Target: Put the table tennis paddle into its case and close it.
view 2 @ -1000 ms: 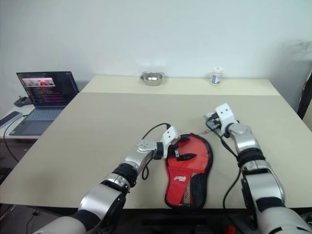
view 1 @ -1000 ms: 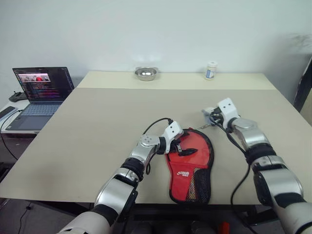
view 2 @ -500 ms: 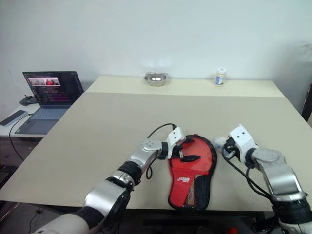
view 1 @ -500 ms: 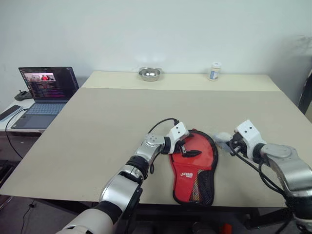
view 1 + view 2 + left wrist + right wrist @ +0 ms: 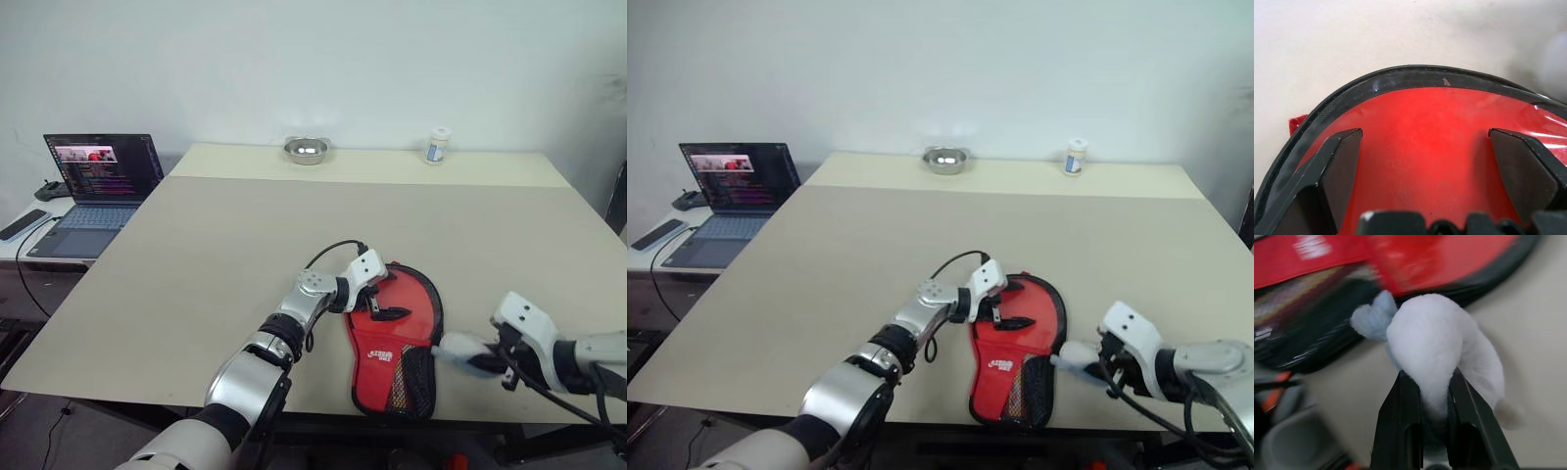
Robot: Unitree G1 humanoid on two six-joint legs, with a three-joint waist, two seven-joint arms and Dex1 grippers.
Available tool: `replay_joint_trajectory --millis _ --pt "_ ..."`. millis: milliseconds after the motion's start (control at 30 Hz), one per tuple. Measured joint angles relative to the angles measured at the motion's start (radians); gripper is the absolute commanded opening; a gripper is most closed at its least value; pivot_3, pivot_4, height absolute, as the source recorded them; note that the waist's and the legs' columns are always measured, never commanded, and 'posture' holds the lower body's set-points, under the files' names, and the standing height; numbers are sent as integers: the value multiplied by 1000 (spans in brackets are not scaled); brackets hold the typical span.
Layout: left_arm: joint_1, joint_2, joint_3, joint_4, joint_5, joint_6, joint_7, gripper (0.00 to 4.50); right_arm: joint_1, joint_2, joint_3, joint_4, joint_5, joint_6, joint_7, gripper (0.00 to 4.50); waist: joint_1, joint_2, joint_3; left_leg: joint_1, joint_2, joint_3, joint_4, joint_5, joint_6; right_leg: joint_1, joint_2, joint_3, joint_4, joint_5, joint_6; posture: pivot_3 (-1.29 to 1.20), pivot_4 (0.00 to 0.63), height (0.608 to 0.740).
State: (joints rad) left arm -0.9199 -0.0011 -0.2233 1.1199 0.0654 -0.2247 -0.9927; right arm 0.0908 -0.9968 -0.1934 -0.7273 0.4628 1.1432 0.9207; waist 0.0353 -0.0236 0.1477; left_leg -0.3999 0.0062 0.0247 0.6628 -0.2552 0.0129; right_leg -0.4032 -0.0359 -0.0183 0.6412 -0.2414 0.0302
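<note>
My right gripper holds the fluffy tag (image 5: pixel 458 351) beside the mesh pocket along the case's edge. It should keep pulling toward me until the tag reaches the front end (image 5: pixel 423 412).
The case (image 5: pixel 397 333) lies flat near the table's front edge, red side up with its white logo and black mesh pocket toward me. My left gripper (image 5: pixel 385 305) hovers open over the round end, its fingers (image 5: pixel 1342 161) spread above the glossy red face (image 5: pixel 1425 117) inside the black edging. My right gripper (image 5: pixel 1431 382) is shut on a fluffy pale grey-white tag (image 5: pixel 1440 338). That tag (image 5: pixel 458 346) sits beside the case's right edge, level with the mesh pocket. The table tennis paddle is hidden.
A laptop (image 5: pixel 98 176) stands open on a side desk to the left. A steel bowl (image 5: pixel 306 149) and a small white bottle (image 5: pixel 439 144) sit at the far edge of the beige table (image 5: pixel 196 255). The case lies close to the front edge.
My right gripper has drawn the fluffy tag from the case's far right end back along its right edge toward the table's front. The left gripper has stayed over the case.
</note>
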Motion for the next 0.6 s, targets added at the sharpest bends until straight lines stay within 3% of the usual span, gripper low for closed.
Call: replay_joint_trajectory --millis 233,433,600 --pt "-3 -22 0 13 5 -1 23 4500 162 -99 -105 -61 65 -67 83 177 12 -1 -1 0 -4 -4 0 -1 2 4 -5 -3 -3 -2 4 0 150 740" --pt "-3 -41 -4 16 17 -1 23 4500 356 -129 -208 -129 88 -133 152 125 25 2 -3 0 -7 -19 0 -6 3 15 -8 -20 -14 -6 8 0 150 740" --pt "-3 -46 -5 16 19 -2 30 4500 425 -130 -231 -198 159 -141 199 61 25 1 -3 0 -12 -22 0 -7 5 19 -18 -23 -14 -8 11 0 150 740"
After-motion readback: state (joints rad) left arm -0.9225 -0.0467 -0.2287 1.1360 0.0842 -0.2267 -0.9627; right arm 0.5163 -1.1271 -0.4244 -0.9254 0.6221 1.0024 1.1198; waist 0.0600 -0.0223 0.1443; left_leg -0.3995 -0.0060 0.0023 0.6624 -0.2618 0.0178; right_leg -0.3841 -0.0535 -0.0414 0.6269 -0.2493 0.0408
